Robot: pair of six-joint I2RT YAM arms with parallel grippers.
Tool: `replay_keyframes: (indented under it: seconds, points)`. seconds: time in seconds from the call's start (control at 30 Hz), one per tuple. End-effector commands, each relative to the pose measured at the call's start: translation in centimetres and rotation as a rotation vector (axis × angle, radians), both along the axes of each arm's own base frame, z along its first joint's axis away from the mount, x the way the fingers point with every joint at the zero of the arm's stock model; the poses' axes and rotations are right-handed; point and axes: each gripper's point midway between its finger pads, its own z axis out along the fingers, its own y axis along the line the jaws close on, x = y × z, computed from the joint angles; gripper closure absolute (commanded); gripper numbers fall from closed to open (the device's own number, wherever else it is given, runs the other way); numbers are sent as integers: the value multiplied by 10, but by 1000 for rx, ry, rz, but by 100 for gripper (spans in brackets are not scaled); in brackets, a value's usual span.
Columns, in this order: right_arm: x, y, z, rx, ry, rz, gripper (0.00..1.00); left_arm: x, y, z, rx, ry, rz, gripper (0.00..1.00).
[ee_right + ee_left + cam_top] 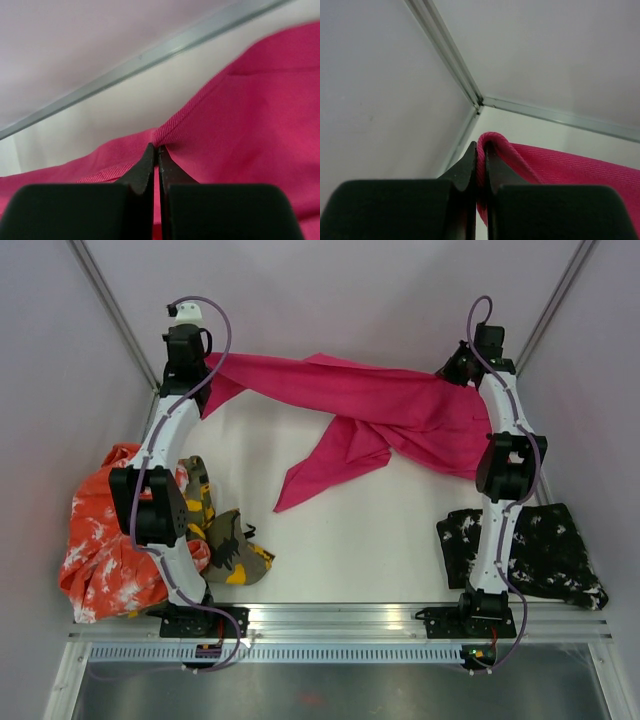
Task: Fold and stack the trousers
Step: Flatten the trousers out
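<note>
One leg of the magenta-pink trousers [352,446] drags in a crooked bunch. The robot's left gripper should first set the trousers' far edge down and then pull that leg's end [286,502] out straight.
The magenta-pink trousers [380,410] hang stretched across the far side of the table, with one leg trailing down toward the middle. My left gripper [205,365] is shut on their far-left edge; the left wrist view shows the cloth [560,170] pinched between the fingers [481,150]. My right gripper [452,368] is shut on their far-right edge; the right wrist view shows a seam of the cloth [240,130] pinched at the fingertips [158,149]. Both grippers hold the cloth near the back wall.
Orange-white mottled trousers [100,540] lie crumpled at the near left, with olive-yellow camouflage trousers [228,540] beside them. Black trousers with white splatters [545,550] lie at the near right. A metal rail [400,620] runs along the near edge. White walls enclose the table.
</note>
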Motion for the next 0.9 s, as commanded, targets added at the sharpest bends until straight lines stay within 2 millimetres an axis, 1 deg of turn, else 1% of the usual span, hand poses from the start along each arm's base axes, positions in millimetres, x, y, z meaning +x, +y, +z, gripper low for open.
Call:
replay_keyframes:
  seconds: [0.0, 0.03, 0.07, 0.1, 0.13, 0.17, 0.2, 0.23, 0.27, 0.3, 0.33, 0.37, 0.4, 0.43, 0.47, 0.5, 0.53, 0.57, 0.6, 0.63, 0.67, 0.7, 0.73, 0.77, 0.8, 0.83, 0.87]
  points:
    - [28, -4, 17, -24, -110, 66, 100, -18, 55, 97, 151, -258, 264, 98]
    - [32, -3, 17, -24, -122, 66, 99, -17, 57, 111, 164, -323, 275, 98]
    - [39, -1, 17, -29, -148, 72, 95, -16, 63, 121, 175, -343, 284, 98]
    - [42, 4, 17, -30, -160, 79, 77, -8, 59, 118, 161, -353, 260, 98]
    - [44, 7, 17, -27, -172, 91, 54, -3, 83, 99, 143, -303, 283, 98]
    - [46, 11, 16, -28, -180, 108, 37, 2, 85, 91, 111, -285, 264, 98]
    - [46, 14, 19, -29, -188, 124, 28, 10, 78, 79, 47, -285, 223, 98]
    - [44, 12, 19, -52, -186, 133, 16, 12, 76, 66, 30, -257, 215, 98]
    - [36, 8, 21, -73, -162, 121, 12, 13, 72, 44, 12, -206, 196, 94]
    - [32, 4, 23, -101, -152, 113, 9, 18, 64, 33, -1, -182, 150, 58]
    - [27, -1, 25, -150, -146, 119, 5, 20, 59, 22, -12, -154, 126, 38]
    - [15, -4, 31, -167, -126, 115, 4, 21, 52, 8, -43, -98, 101, 1]
    - [8, -8, 35, -187, -114, 99, 2, 17, 51, 0, -69, -60, 103, 0]
    - [1, -12, 36, -197, -94, 83, 2, 15, 48, -3, -105, -42, 101, 0]
    - [-16, -12, 38, -197, -63, 80, 2, 7, 36, -3, -183, -20, 61, 0]
    - [-25, -12, 37, -192, -46, 74, 2, 2, 25, 0, -223, -15, 18, 0]
    - [-43, -11, 34, -187, -16, 66, 2, -6, 11, -11, -281, 9, -16, 0]
    - [-51, -14, 30, -184, 7, 39, 2, -20, -11, 11, -322, -22, -112, 0]
    - [-58, -14, 24, -183, 28, 38, 2, -29, -41, 13, -349, -15, -192, 0]
    - [-66, -16, 25, -192, 35, 25, 2, -41, -67, -8, -375, 40, -252, 0]
    - [-79, -19, 3, -189, 98, 2, 3, -51, -90, -11, -394, 58, -306, 0]
    - [-86, -30, -6, -215, 129, -43, 4, -69, -108, -8, -410, 72, -332, 0]
    - [-101, -33, -23, -205, 181, -59, 5, -87, -150, -35, -467, 147, -379, 0]
    - [-109, -35, -31, -195, 205, -70, 7, -99, -169, -49, -501, 191, -388, 0]
    - [-118, -40, -30, -176, 214, -98, 7, -124, -203, -68, -529, 283, -426, 0]
    - [-126, -45, -36, -185, 236, -128, 7, -142, -214, -95, -564, 362, -401, 0]
    - [-140, -47, -52, -188, 282, -140, 7, -157, -226, -112, -651, 407, -345, 0]
